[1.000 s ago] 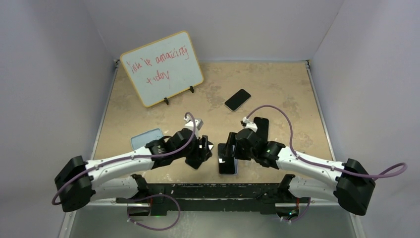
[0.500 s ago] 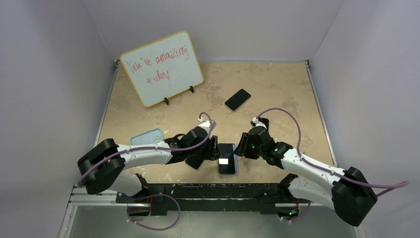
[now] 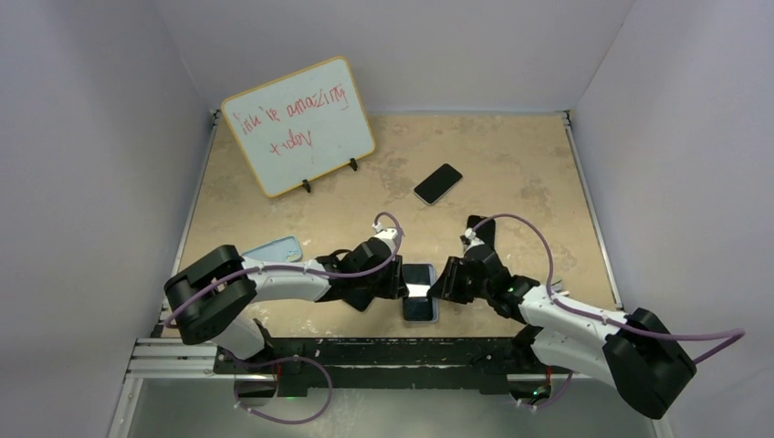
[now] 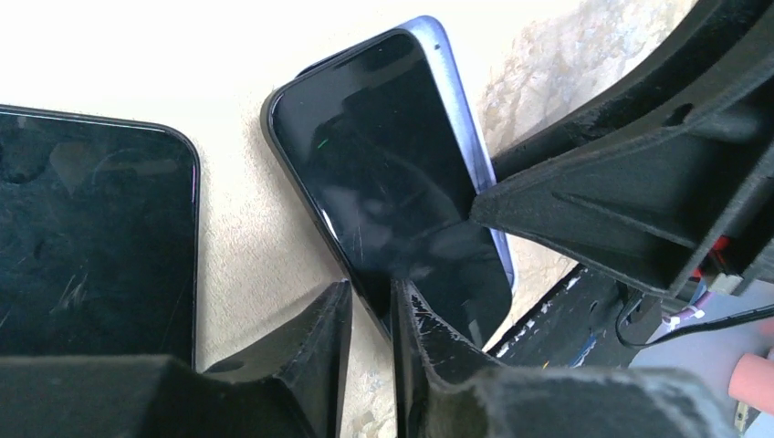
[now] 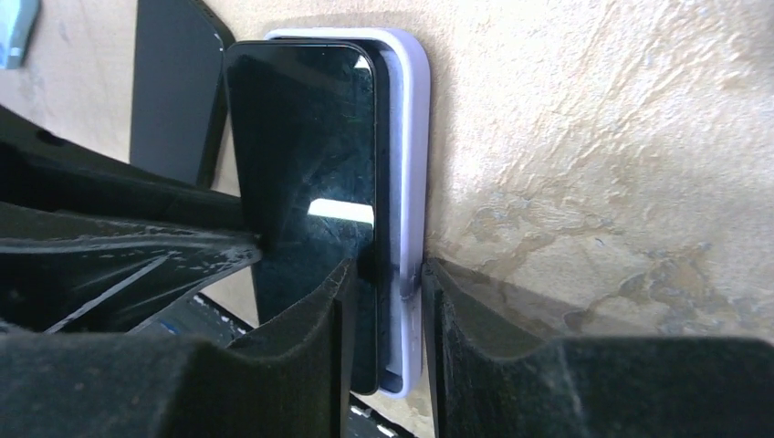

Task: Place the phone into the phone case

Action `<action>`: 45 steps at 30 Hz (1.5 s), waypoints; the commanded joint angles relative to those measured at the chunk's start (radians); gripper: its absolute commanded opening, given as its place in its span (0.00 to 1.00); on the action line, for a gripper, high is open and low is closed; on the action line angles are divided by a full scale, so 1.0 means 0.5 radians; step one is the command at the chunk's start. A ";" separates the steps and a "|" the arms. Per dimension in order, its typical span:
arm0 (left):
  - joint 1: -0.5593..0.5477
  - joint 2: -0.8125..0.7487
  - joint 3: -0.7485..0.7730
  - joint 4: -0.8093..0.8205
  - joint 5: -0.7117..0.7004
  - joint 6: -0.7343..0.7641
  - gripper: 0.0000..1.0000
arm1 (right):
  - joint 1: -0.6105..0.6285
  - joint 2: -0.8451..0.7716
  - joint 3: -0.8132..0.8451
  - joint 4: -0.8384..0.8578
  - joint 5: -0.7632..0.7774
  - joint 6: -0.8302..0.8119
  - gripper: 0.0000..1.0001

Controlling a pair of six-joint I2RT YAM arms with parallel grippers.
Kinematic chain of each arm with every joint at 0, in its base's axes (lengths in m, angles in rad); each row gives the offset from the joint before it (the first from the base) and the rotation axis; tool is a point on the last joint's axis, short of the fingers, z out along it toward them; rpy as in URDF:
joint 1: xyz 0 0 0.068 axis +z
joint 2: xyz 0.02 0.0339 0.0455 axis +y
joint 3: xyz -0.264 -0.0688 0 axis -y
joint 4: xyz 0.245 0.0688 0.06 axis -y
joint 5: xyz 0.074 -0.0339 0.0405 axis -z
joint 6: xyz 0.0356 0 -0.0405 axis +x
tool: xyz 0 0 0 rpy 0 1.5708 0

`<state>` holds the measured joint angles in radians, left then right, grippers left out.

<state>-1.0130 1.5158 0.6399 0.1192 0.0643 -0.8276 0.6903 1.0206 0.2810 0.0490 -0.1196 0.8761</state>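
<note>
The phone's edge at the left gripper [image 4: 318, 213] sits higher than the case's side, so the left gripper should open and clamp both once the right gripper lifts the case [image 5: 416, 173].
The black phone [image 5: 301, 137] lies screen-up in the lavender phone case [image 5: 411, 137] near the table's front edge, its left side riding above the case wall. My right gripper [image 5: 385, 269] pinches the case's right wall, with one finger on the phone's screen and the other outside the wall. In the left wrist view the phone [image 4: 392, 164] shows a strip of the case [image 4: 459, 105] along its far side. My left gripper [image 4: 372, 297] straddles the phone's left edge, nearly closed on it. From above, the left gripper [image 3: 400, 285] and the right gripper [image 3: 442, 285] flank the phone [image 3: 420, 297].
A dark glossy slab [image 4: 91, 237] lies flat just left of the phone. A second phone [image 3: 438, 183] rests mid-table, a light blue case [image 3: 272, 250] at the left, and a whiteboard [image 3: 299, 125] at the back left. The black base rail [image 3: 383, 351] runs close in front of the phone.
Both arms dropped and their grippers moved right, to either side of the phone. Both grippers narrowed from wide open onto its edges. The phone and case stayed put.
</note>
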 commanded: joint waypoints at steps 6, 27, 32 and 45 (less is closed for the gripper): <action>-0.085 0.139 0.093 0.199 0.066 -0.005 0.15 | -0.008 0.017 -0.139 0.318 -0.187 0.097 0.30; -0.134 -0.214 0.045 -0.095 -0.158 -0.080 0.45 | -0.009 -0.375 -0.125 -0.052 0.053 0.200 0.37; -0.135 -0.177 0.006 -0.048 -0.081 -0.116 0.43 | -0.008 -0.368 -0.125 -0.092 0.005 0.193 0.40; -0.127 0.051 -0.034 0.036 -0.102 -0.104 0.19 | -0.008 -0.184 -0.323 0.559 -0.252 0.413 0.46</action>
<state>-1.0756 1.5234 0.6235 0.1234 0.0391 -0.8825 0.6807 0.9157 0.1604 0.1799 -0.1780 1.0172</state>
